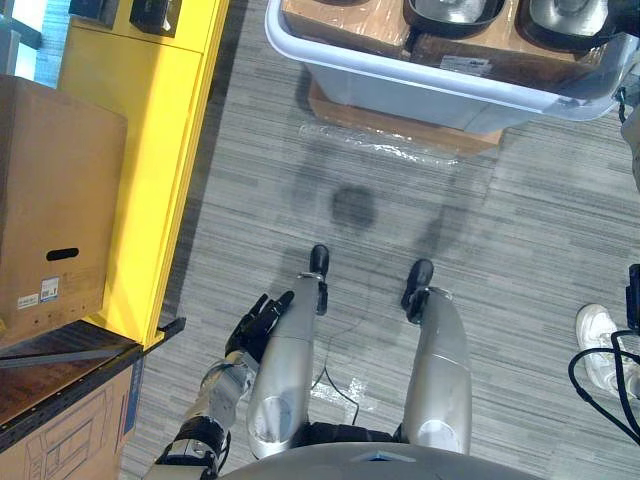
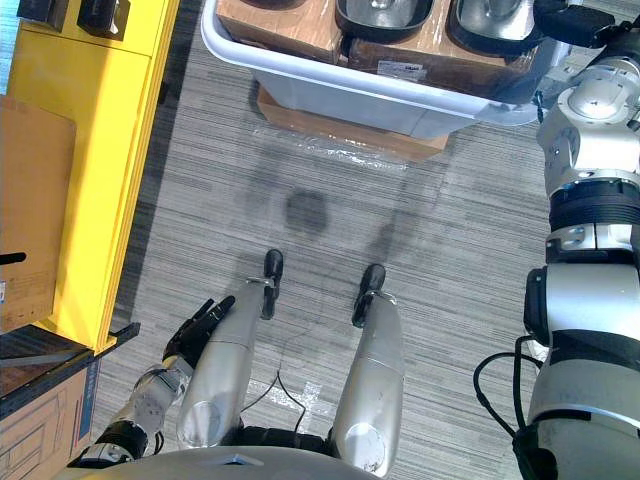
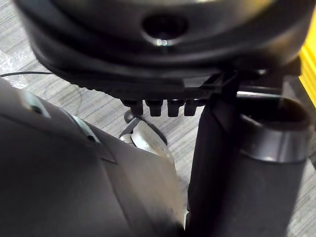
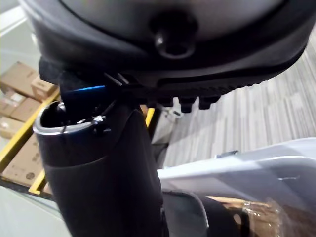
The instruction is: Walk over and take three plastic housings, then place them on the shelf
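The plastic housing [image 1: 567, 22] rests with its hollow side up and a dark rim [image 1: 560, 42] around it, so the robot should put its thumb inside the hollow and its fingers outside when it lifts it.
Several dark grey plastic housings [image 1: 455, 12] sit on brown cardboard inside a white bin [image 1: 400, 75] on the floor ahead of me. My right hand [image 2: 572, 20] is raised at the bin's right end, over its rim [image 4: 256, 168], with its fingers straight and nothing in it. A housing [image 2: 490, 20] lies just beside that hand. My left hand [image 1: 255, 325] hangs low at my left side, open and empty, with its fingers spread. The yellow shelf [image 1: 150, 150] runs along my left.
A large cardboard box [image 1: 50, 200] stands on the shelf at the left, with a dark ledge [image 1: 70, 355] below it. Grey carpet lies between me and the bin. A person's white shoe [image 1: 598, 335] is on the floor at the right.
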Motion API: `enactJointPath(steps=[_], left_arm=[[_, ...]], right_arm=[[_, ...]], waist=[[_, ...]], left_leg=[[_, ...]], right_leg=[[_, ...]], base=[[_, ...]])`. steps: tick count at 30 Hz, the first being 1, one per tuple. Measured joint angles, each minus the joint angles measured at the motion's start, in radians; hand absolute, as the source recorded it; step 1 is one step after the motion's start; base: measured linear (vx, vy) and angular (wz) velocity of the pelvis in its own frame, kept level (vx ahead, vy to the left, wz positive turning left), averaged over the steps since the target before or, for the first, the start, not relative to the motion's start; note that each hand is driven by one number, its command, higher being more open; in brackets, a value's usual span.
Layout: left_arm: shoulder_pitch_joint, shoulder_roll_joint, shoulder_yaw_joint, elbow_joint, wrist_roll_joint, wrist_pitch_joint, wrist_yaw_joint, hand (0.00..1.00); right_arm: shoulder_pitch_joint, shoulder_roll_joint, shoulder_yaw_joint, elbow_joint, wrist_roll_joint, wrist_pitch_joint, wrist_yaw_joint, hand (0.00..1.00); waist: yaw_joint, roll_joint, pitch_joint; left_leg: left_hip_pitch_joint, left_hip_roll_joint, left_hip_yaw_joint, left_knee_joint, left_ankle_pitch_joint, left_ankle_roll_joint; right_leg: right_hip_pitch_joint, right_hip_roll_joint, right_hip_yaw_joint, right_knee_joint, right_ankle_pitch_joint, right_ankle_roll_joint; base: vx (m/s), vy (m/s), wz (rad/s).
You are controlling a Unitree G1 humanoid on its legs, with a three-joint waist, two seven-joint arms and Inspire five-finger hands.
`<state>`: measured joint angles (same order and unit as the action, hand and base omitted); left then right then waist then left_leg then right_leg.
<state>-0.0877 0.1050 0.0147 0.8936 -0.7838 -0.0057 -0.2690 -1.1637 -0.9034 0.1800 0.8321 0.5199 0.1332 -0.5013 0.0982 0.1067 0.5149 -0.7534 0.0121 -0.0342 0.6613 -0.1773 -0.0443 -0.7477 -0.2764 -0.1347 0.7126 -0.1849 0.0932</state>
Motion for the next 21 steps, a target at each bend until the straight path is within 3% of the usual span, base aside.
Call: enactJointPath(steps=[2, 7, 8, 13, 21], left_arm=[[0.000, -0.005, 0.000, 0.002, 0.000, 0.000, 0.000, 1.00], [0.000, -0.009, -0.001, 0.003, -0.004, 0.000, -0.004, 1.00], [0.000, -0.009, -0.002, 0.003, -0.004, 0.000, -0.004, 1.00], [0.000, -0.009, -0.013, 0.006, -0.041, 0.000, -0.001, 1.00], [-0.003, -0.009, -0.018, 0.010, -0.041, -0.003, 0.005, 1.00]], right_arm=[[0.000, -0.001, 0.030, 0.008, -0.002, 0.011, 0.017, 1.00], [-0.024, -0.001, 0.065, 0.042, -0.001, 0.103, 0.036, 1.00], [-0.035, -0.002, 0.069, 0.054, -0.001, 0.113, 0.044, 0.00], [-0.058, -0.033, 0.119, 0.090, -0.005, 0.155, 0.089, 0.00], [-0.062, -0.091, 0.150, 0.194, -0.004, 0.203, 0.067, 0.00]], waist=[[0.003, 0.007, -0.002], [0.012, 0.011, -0.002], [0.013, 0.011, -0.002], [0.023, 0.013, -0.003], [0.032, 0.014, -0.003]], left_leg=[[-0.002, 0.000, -0.002, 0.000, 0.001, 0.000], [-0.009, -0.001, -0.003, -0.003, 0.004, -0.001], [-0.009, -0.001, -0.003, -0.003, 0.004, -0.001], [-0.020, -0.002, -0.006, 0.000, 0.005, -0.002], [-0.025, -0.002, -0.014, 0.000, 0.008, -0.004]], right_leg=[[-0.001, 0.000, -0.003, 0.000, 0.000, 0.000], [-0.006, -0.001, -0.007, 0.000, 0.000, 0.000], [-0.007, -0.002, -0.007, 0.000, 0.000, 0.000], [-0.014, -0.002, -0.011, 0.001, 0.000, 0.000], [-0.015, -0.002, -0.021, 0.003, 0.000, 0.000]], base=[[0.00, -0.004, 0.02], [0.00, -0.004, 0.02], [0.00, 0.000, 0.00], [0.00, -0.001, 0.01], [0.01, -0.002, 0.02]])
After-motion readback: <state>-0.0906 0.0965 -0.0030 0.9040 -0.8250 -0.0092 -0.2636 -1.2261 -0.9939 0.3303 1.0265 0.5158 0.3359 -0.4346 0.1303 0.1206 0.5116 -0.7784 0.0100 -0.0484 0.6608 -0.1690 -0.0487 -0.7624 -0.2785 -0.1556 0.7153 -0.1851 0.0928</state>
